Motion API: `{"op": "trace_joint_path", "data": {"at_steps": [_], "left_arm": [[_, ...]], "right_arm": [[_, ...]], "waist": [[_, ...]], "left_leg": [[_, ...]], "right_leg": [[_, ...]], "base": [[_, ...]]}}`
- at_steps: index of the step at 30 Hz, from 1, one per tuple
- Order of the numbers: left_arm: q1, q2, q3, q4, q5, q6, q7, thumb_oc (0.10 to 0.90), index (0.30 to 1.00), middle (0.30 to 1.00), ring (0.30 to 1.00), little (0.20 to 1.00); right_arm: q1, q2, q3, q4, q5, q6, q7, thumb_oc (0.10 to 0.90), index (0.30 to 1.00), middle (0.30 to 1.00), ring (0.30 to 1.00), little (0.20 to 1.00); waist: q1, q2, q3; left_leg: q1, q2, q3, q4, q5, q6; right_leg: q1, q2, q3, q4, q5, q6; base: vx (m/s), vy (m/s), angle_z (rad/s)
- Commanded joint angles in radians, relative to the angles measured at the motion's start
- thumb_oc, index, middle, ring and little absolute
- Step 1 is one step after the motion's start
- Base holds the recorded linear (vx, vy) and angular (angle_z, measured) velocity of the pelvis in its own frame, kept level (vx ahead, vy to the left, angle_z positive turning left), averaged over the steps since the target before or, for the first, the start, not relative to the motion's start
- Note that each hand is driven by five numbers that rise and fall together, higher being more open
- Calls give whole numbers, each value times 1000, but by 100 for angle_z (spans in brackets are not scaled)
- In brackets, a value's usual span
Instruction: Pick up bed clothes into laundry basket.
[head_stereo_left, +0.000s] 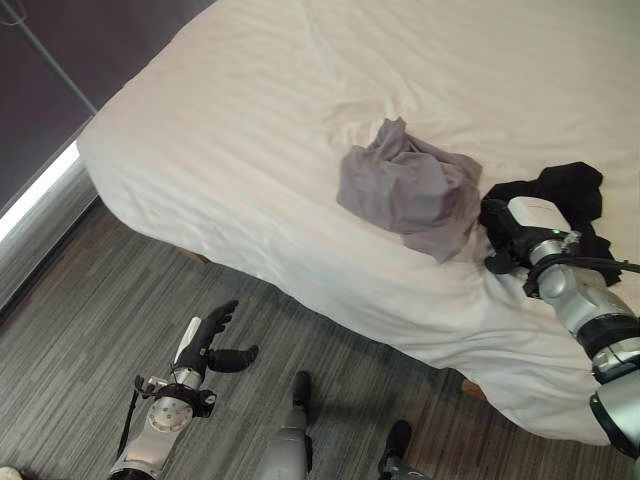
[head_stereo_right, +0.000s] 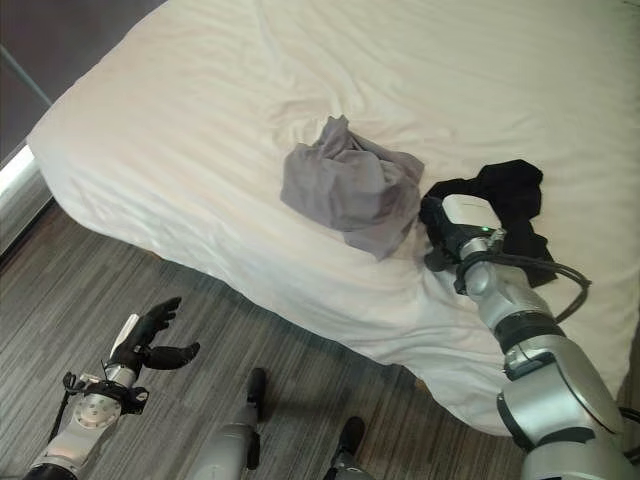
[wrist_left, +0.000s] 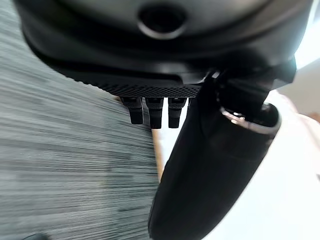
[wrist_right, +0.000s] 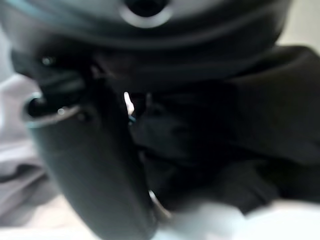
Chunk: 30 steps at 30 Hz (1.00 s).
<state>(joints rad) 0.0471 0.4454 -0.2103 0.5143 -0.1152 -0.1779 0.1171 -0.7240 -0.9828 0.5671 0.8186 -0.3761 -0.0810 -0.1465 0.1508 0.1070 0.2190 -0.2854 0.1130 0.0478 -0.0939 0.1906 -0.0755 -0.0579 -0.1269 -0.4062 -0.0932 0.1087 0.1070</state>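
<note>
I expect the grey garment to sag into a long hanging drape when I pick it up, because loose folds slump into a limp corner on the sheet.
A crumpled grey garment lies in the middle of the white bed. To its right lies a black garment, bunched on the sheet. My right hand rests on the near edge of that black garment, right up against the grey one. In the right wrist view the thumb stands in front of dark folds of the black garment. My left hand hangs low over the floor in front of the bed, open and holding nothing, with its fingers straight.
The bed's near edge runs diagonally from upper left to lower right, its sheet hanging down. Grey striped carpet covers the floor in front. A dark blind with a bright strip along its base hangs at the left.
</note>
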Motion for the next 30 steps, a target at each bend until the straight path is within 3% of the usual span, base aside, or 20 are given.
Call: {"op": "trace_joint_path", "data": {"at_steps": [1, 2, 3, 5, 10, 14, 16, 17, 22, 24, 28, 30], "left_arm": [[-114, 85, -18, -96, 80, -40, -9, 800, 900, 900, 900, 900], [-115, 87, -21, -97, 80, -39, -9, 800, 900, 900, 900, 900], [-96, 113, -25, -161, 111, -35, -35, 800, 900, 900, 900, 900], [-80, 128, -3, -207, 116, -34, -48, 800, 900, 900, 900, 900], [-58, 108, 31, -193, 113, -22, -49, 800, 900, 900, 900, 900], [-44, 41, 93, -56, 85, 7, -20, 800, 900, 900, 900, 900], [-32, 23, 121, -12, 96, 15, -7, 800, 900, 900, 900, 900], [-19, 15, 164, 10, 106, 25, 8, 800, 900, 900, 900, 900], [-19, 36, 230, 32, 126, 36, 39, 800, 900, 900, 900, 900], [-26, 57, 264, 36, 143, 42, 58, 800, 900, 900, 900, 900], [-93, 129, 346, -13, 156, 40, 138, 800, 900, 900, 900, 900], [-150, 195, 375, -71, 182, 37, 173, 800, 900, 900, 900, 900]], "right_arm": [[69, -131, -155, -130, 14, 7, -28, 400, 300, 300, 300, 300], [80, -132, -165, -135, 13, 7, -27, 400, 300, 300, 300, 300], [190, -169, -267, -155, 40, 2, -19, 400, 300, 300, 300, 300], [243, -208, -342, -174, 61, -4, -16, 400, 300, 300, 300, 300], [263, -294, -435, -242, 77, -3, -11, 400, 300, 300, 300, 300], [314, -424, -568, -321, 49, 5, -35, 400, 300, 300, 300, 300], [394, -465, -669, -336, 23, 12, -54, 400, 300, 300, 300, 300], [496, -482, -790, -341, 16, 21, -67, 400, 300, 300, 300, 300], [746, -449, -1060, -289, 87, 19, -80, 400, 300, 300, 300, 300], [806, -430, -1117, -264, 113, 24, -79, 400, 300, 300, 300, 300], [976, -303, -1246, -238, 183, 23, -90, 400, 300, 300, 300, 300], [1012, -228, -1234, -212, 195, 21, -100, 400, 300, 300, 300, 300]], "waist": [[26, -74, 39], [29, -75, 40], [38, -87, 32], [44, -102, 21], [44, -137, -9], [12, -169, -48], [-7, -177, -64], [-29, -185, -78], [-42, -194, -91], [-58, -191, -94], [-88, -175, -94], [-100, -161, -92]], "left_leg": [[153, 49, -29, 7, -139, -96], [154, 49, -30, 7, -139, -96], [177, 43, -58, 7, -152, -89], [200, 35, -70, 7, -164, -84], [242, 19, -76, 7, -182, -66], [290, 14, -60, 7, -207, -53], [305, 13, -54, 7, -216, -46], [313, 10, -47, 7, -220, -38], [340, 15, -27, 7, -234, -35], [352, 21, -16, 7, -236, -37], [378, 45, 19, 7, -235, -49], [382, 59, 31, 7, -226, -56]], "right_leg": [[31, -89, 14, 6, -109, 87], [33, -89, 12, 6, -109, 87], [73, -89, -9, 6, -113, 88], [110, -91, -26, 6, -117, 87], [153, -97, -28, 6, -119, 88], [183, -94, -4, 6, -120, 87], [186, -91, 8, 6, -119, 88], [183, -90, 20, 6, -114, 88], [183, -79, 53, 6, -116, 84], [180, -71, 70, 6, -119, 80], [177, -47, 103, 6, -133, 67], [178, -34, 115, 6, -143, 59]], "base": [[19, 15, 20], [-2, -2, 38], [6, -10, 48], [-14, 16, 57], [-5, 62, 18], [24, 64, -7], [26, 52, -7], [16, 31, -10], [18, -5, -17], [1, -32, -24], [15, -86, -28], [3, -109, -25]]}}
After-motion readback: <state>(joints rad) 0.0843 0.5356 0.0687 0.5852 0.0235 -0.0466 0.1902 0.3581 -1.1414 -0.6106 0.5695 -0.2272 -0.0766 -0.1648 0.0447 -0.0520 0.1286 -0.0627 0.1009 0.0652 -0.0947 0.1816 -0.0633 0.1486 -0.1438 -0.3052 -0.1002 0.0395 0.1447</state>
